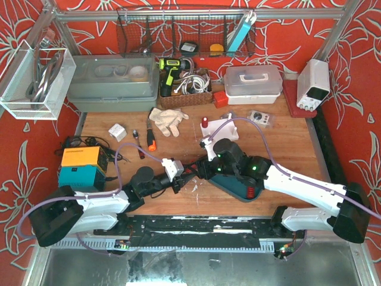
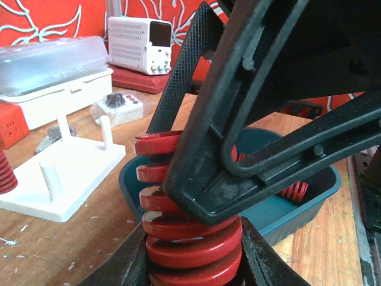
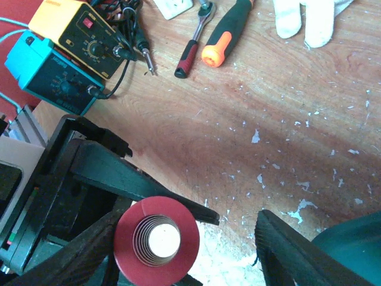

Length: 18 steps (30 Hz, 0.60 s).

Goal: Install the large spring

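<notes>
The large spring's lower coils (image 2: 194,253) are held in my left gripper, so next my right gripper closes on the upper coils (image 2: 157,159) before my left gripper opens.
The large red spring (image 2: 193,250) stands upright between the fingers of my left gripper (image 2: 193,265), which is shut on its lower coils. Seen end-on from the right wrist, the spring (image 3: 156,241) lies by the left finger of my right gripper (image 3: 190,256), whose jaws stand wide apart around it without clamping it. One black finger (image 2: 238,149) of the right gripper crosses in front of the spring's upper coils. Both grippers meet at the table's middle, left (image 1: 180,179) and right (image 1: 205,170). A white base plate (image 2: 65,173) with upright pegs lies behind them, slightly to the right.
A teal tray (image 2: 315,199) holding other red springs (image 2: 294,192) sits just to the right of the spring, below the right arm (image 1: 238,190). A soldering station (image 3: 65,59), a ratchet (image 3: 191,44), a screwdriver (image 3: 226,30) and a white glove (image 1: 168,121) lie further off. A power supply (image 2: 140,42) stands behind.
</notes>
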Motion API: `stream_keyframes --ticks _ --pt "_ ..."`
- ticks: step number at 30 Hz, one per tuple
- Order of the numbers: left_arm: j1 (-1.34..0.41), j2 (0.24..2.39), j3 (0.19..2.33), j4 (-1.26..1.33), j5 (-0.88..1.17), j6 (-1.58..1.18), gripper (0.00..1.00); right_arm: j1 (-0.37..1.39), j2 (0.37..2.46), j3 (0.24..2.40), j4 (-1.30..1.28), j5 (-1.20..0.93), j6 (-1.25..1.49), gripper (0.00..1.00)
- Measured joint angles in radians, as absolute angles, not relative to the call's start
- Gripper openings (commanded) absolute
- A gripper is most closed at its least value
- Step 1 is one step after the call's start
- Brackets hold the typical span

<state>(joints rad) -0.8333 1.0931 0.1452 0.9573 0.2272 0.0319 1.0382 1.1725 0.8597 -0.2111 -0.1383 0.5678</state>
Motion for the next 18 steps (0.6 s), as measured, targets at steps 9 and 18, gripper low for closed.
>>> stream_keyframes --ticks 9,18 --pt "-0.839 1.094 0.136 0.991 0.235 0.063 0.00 1.029 1.195 0.860 -0.192 -0.220 0.566 0.52" --pt "-0.839 1.103 0.136 0.991 0.223 0.065 0.00 1.025 1.206 0.842 -0.121 -0.255 0.576 0.19"
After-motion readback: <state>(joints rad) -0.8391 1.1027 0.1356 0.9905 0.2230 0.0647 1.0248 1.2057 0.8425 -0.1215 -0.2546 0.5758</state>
